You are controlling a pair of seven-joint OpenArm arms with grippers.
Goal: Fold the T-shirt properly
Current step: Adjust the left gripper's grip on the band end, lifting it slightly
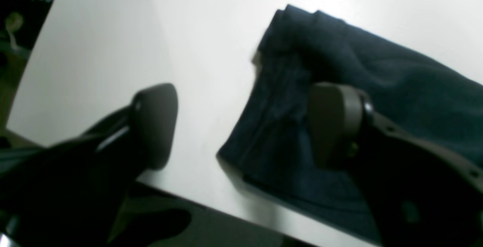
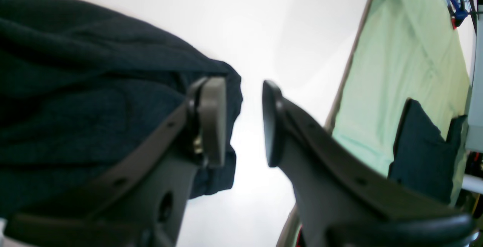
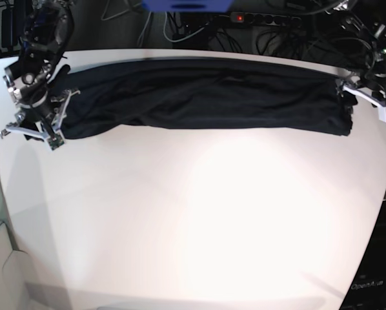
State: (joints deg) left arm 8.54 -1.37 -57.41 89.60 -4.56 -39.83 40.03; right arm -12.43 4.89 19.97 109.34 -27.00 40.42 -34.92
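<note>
My left gripper should go on moving in over the T-shirt's band (image 3: 334,111) until its fingers close on it, because its open fingers straddle the edge of the T-shirt's end (image 3: 348,121).
The T-shirt (image 3: 206,97) is a dark garment stretched in a long folded band across the far part of the white table (image 3: 199,213). My left gripper (image 3: 368,102) is at the band's right end. In the left wrist view this gripper (image 1: 243,126) is open wide, and the T-shirt's end (image 1: 377,73) lies flat on the table under one finger. My right gripper (image 3: 33,129) is at the band's left end. In the right wrist view it (image 2: 243,122) is open with the T-shirt's edge reaching into the gap, and the T-shirt (image 2: 83,96) bunches beside one finger.
Behind the table's far edge there are cables and a power strip (image 3: 257,18). The left wrist view shows the table's edge (image 1: 226,209) close to the shirt's end. A pale green sheet (image 2: 407,62) and a dark object (image 2: 422,160) lie beyond the table's edge in the right wrist view.
</note>
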